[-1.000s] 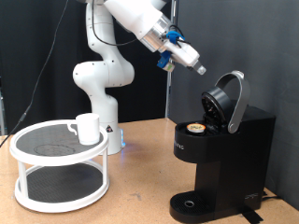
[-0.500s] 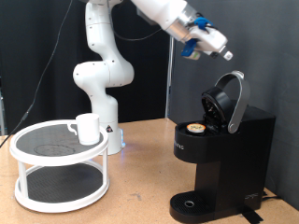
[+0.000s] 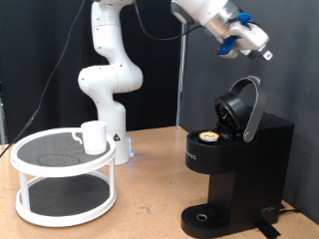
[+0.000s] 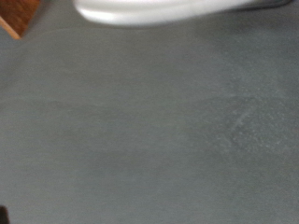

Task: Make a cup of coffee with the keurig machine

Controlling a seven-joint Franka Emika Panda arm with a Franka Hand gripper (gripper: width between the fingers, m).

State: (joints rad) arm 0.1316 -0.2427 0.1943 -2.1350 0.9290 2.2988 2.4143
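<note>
My gripper is moving past the lid's handle (image 3: 258,92), and the pod sits in its holder (image 3: 208,136) under the raised lid. My gripper should keep going until it can push from behind.
The black keurig machine (image 3: 237,169) stands at the exterior view's right with its hinged lid (image 3: 246,106) raised. A small pod with a tan top (image 3: 207,136) sits in its holder. The white cup (image 3: 94,136) stands on the top shelf of a white two-tier rack at the left. My gripper (image 3: 261,54) is high in the air above the raised lid, apart from it; its fingers are open. The wrist view shows only grey wall, a blurred white edge (image 4: 159,9) and a brown wooden corner, with a dark fingertip at its lower left edge.
The white wire rack (image 3: 64,177) stands on the wooden table at the exterior view's left. The robot's white base (image 3: 108,90) rises behind it. A dark curtain fills the background. The machine's drip base (image 3: 204,218) has nothing on it.
My gripper has swung up and to the exterior view's right, from left of the lid to above it. The machine, pod and cup have not moved.
</note>
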